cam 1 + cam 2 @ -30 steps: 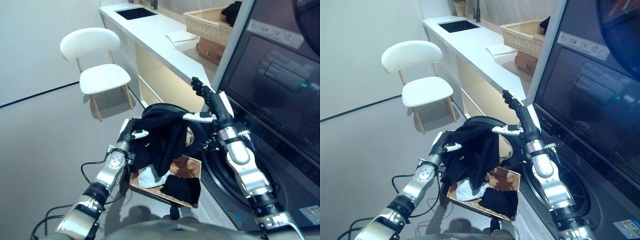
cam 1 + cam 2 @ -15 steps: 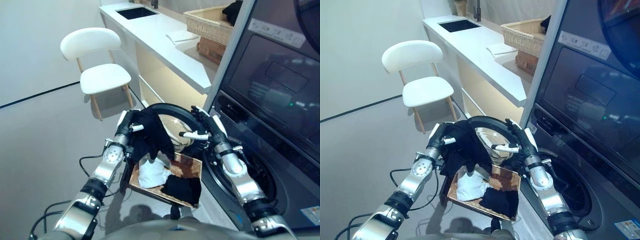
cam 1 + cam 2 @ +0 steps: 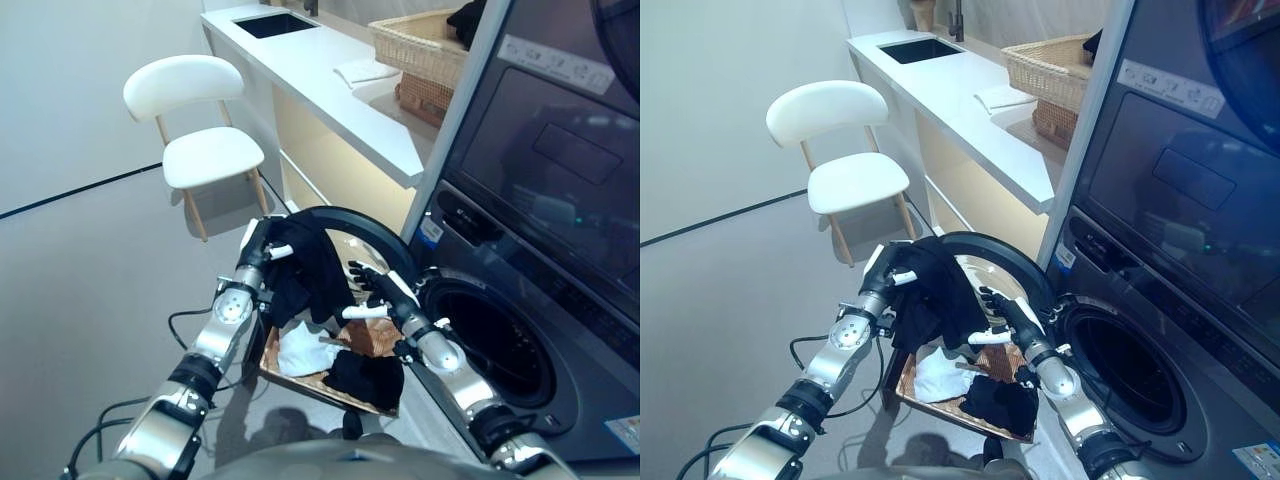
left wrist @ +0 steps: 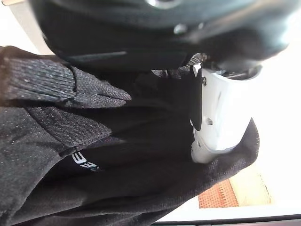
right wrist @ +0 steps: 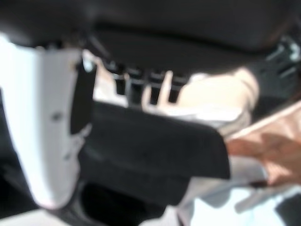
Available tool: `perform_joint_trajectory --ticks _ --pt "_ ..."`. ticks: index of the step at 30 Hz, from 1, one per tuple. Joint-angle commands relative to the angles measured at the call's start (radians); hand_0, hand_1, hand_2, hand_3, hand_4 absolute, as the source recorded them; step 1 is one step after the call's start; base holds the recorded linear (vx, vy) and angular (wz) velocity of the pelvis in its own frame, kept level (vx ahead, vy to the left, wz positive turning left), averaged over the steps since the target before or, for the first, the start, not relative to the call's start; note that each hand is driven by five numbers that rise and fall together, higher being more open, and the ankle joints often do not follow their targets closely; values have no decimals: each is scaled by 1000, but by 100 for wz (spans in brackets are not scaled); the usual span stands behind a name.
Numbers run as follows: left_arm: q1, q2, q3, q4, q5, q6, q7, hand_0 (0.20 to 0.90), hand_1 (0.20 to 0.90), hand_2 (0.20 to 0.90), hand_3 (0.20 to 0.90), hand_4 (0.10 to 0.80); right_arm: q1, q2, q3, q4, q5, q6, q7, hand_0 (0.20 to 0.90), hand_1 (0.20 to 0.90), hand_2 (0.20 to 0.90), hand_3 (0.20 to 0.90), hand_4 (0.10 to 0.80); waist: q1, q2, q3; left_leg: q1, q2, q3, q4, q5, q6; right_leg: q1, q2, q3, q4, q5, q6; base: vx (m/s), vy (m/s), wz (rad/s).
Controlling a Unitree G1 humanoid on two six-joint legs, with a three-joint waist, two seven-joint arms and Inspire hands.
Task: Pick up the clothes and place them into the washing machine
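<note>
White cloth and wicker (image 3: 328, 346) can be seen between the black garment (image 3: 308, 272) and the other black cloth, so only the garment will come away when I carry it.
A black garment (image 3: 308, 270) hangs from my left hand (image 3: 262, 252), raised over the wooden basket (image 3: 300, 376) on the floor. In the left wrist view the white-covered thumb (image 4: 214, 117) pinches the black cloth (image 4: 117, 155). My right hand (image 3: 378, 292) sits just right of the garment, low over the basket, open with fingers spread and holding nothing. A white cloth (image 3: 302, 345) and another black cloth (image 3: 365, 378) lie in the basket. The washing machine's drum opening (image 3: 500, 345) is at the right, and its round door (image 3: 385, 243) stands open behind the garment.
A white chair (image 3: 200, 150) stands on the floor to the back left. A white counter (image 3: 330, 90) with a sink (image 3: 270, 22) and a wicker basket (image 3: 420, 45) runs along the back. A second dark machine front (image 3: 560, 150) is stacked above the washer.
My right hand has dropped from beside the machine front to low over the basket. The garment now hangs bunched from my left hand.
</note>
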Motion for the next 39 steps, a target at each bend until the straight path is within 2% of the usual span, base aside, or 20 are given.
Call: perform_joint_trajectory --ticks 1,39 --pt "-189 -1 -3 -44 -37 -121 6 200 200 200 200 300 -132 51 -11 1 56 -82 -20 900 900 900 900 800 31 -16 -73 -6 -1 -27 -7 15 -63 73 -12 -32 57 -112 55 10 6 4" --pt "-196 -74 -111 -111 -117 -105 -16 200 200 200 200 300 -309 168 162 115 65 -48 -45 900 900 900 900 800 62 -27 -64 -4 -10 -40 -7 12 -57 85 -20 -45 51 -108 56 1 0 0"
